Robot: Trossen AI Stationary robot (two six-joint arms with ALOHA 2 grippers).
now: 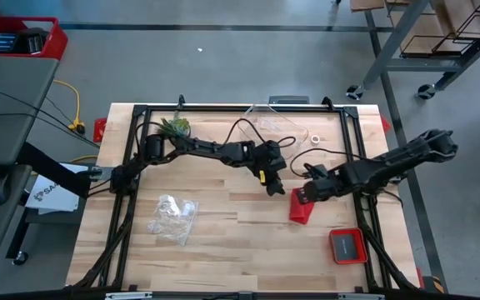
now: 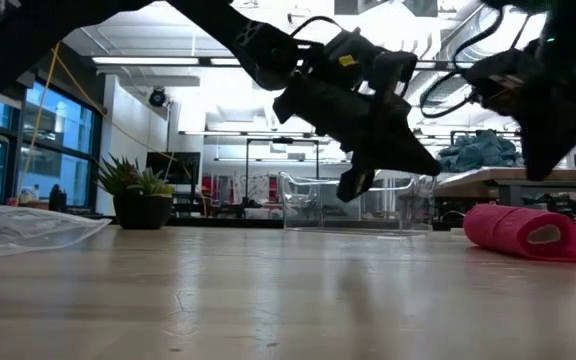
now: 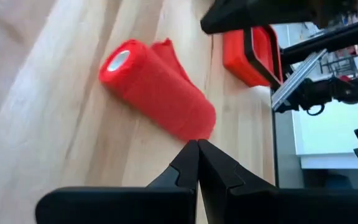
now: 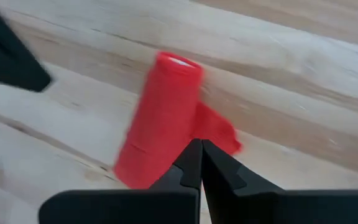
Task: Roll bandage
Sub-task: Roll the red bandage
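Note:
The red bandage [image 1: 301, 210] lies off toward my right gripper's side, so next my right gripper grabs the bandage's far end and brings it to the middle [image 1: 249, 204] first.
The red bandage [image 1: 301, 208] lies on the table as a rolled cylinder, right of the middle, resting on its side with a short loose tail [image 4: 219, 134] flat on the wood. It also shows in the low view [image 2: 523, 232] and in the left wrist view [image 3: 157, 93]. My left gripper [image 1: 275, 187] is shut and hangs above the table just left of the roll, clear of it [image 2: 353, 185]. My right gripper [image 1: 307, 193] is shut and hovers just above the roll's far end [image 4: 197, 146]. Neither touches the roll.
A small square red tray [image 1: 348, 246] with a dark inside sits near the front right. A crumpled clear plastic bag [image 1: 173, 217] lies at the left. A potted plant [image 1: 174, 127], a clear container [image 1: 273, 125] and a white ring [image 1: 316, 138] stand along the far edge.

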